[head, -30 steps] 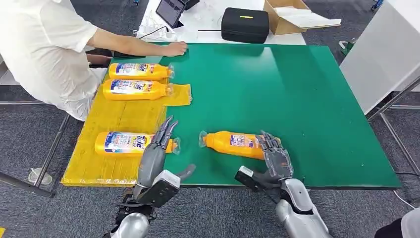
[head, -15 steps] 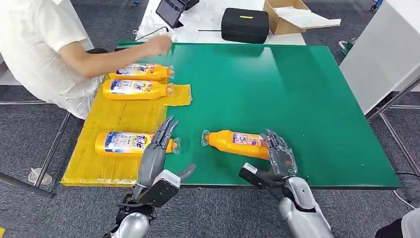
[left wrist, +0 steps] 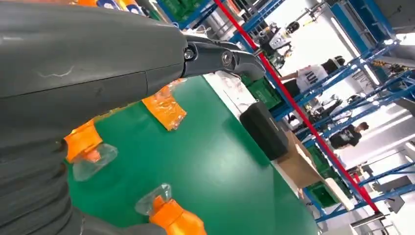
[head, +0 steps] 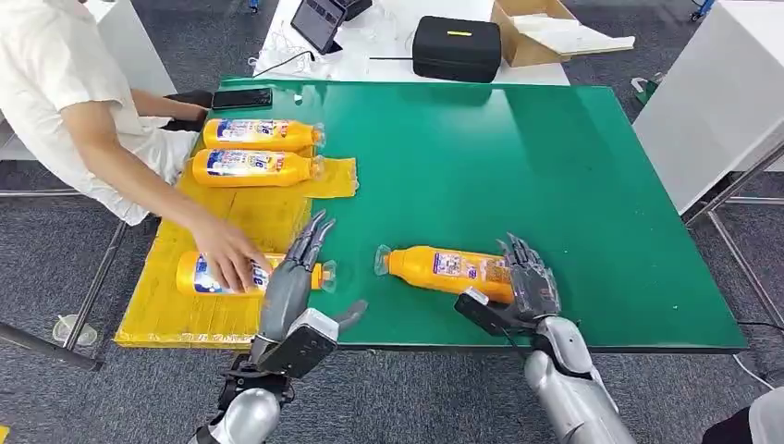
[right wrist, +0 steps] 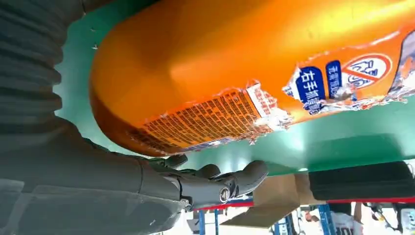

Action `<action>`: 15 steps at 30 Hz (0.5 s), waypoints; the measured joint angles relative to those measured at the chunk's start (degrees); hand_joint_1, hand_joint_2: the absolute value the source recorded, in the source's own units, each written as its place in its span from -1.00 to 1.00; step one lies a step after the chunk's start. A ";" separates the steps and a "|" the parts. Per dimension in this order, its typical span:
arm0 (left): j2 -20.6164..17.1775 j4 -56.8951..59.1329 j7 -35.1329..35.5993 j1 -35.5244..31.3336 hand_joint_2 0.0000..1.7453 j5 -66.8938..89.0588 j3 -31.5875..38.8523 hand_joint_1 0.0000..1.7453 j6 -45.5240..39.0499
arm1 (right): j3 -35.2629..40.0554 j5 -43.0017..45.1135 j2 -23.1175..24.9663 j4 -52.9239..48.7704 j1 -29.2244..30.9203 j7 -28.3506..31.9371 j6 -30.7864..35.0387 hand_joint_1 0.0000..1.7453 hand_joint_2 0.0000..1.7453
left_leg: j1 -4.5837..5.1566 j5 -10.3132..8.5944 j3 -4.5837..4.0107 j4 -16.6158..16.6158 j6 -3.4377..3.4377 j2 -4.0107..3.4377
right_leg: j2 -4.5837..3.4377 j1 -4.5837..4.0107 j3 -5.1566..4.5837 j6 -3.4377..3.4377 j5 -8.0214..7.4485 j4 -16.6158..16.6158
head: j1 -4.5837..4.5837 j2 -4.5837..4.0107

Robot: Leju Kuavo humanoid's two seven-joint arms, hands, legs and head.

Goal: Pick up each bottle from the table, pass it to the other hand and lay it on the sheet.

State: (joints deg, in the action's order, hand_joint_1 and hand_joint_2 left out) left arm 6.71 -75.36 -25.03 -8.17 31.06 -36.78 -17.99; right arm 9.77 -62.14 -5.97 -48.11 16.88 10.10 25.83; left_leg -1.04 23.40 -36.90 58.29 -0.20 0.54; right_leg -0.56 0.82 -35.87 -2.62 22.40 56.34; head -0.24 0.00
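The small-print label is facing up on the orange bottle. I will therefore expect a blue and white label to be hidden underneath when I pick the bottle up.
An orange bottle lies on the green table near the front edge, cap pointing left. My right hand is at its base end, fingers spread over it and thumb under the near side, not closed. The right wrist view shows the bottle close against the right hand. My left hand hangs open, fingers straight, above the cap end of a bottle on the yellow sheet. A person's hand rests on that bottle. Two more bottles lie at the sheet's far end.
The person sits at the left of the table. A phone lies at the far left corner. Behind the table are a black case, a cardboard box and a tablet. A white cabinet stands at the right.
The person's arm swung from the table's far edge down onto the near bottle on the sheet. My right hand slid a little right along the orange bottle toward its base. My left hand held still.
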 measured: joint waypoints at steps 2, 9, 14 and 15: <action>0.00 0.15 0.00 -0.07 1.00 0.00 0.00 -1.00 -0.02 | 0.02 -0.20 0.00 0.20 0.22 -0.20 0.00 -1.00 1.00 | 0.00 0.00 0.00 0.00 -0.01 0.00 | 0.00 0.00 0.01 0.00 -0.01 0.00 | -0.02 0.02; 0.26 1.18 0.00 -0.96 1.00 -0.09 -0.55 -1.00 0.42 | 0.02 -0.85 -0.02 1.58 2.20 -1.51 -2.21 -1.00 1.00 | 0.00 -0.02 0.01 0.00 -0.01 0.00 | 0.00 0.00 0.01 -0.01 -0.02 0.00 | -0.02 0.00; 0.48 2.14 -0.63 -1.56 1.00 -1.23 -1.14 -1.00 0.66 | 0.09 -0.24 -0.09 5.59 5.32 -1.86 -6.42 0.92 1.00 | 0.00 -0.01 0.21 0.00 -0.01 -0.08 | -0.07 0.00 0.12 0.00 -0.03 -0.01 | 0.00 0.00; 0.48 2.36 -0.70 -1.78 1.00 -1.36 -1.23 -1.00 0.66 | 0.13 -0.07 -0.13 6.52 5.94 -1.70 -7.04 1.00 1.00 | 0.00 0.01 0.28 0.00 -0.01 -0.09 | -0.07 -0.01 0.17 0.01 -0.03 -0.02 | -0.02 0.00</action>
State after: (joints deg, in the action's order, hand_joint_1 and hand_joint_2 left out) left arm 7.19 -73.00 -25.73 -9.96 29.70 -38.01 -17.33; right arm 9.90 -62.20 -6.10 -41.59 22.81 8.39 18.79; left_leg -1.04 23.41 -36.62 58.29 -0.21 0.45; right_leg -0.63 0.82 -35.70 -2.61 22.37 56.32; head -0.26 0.00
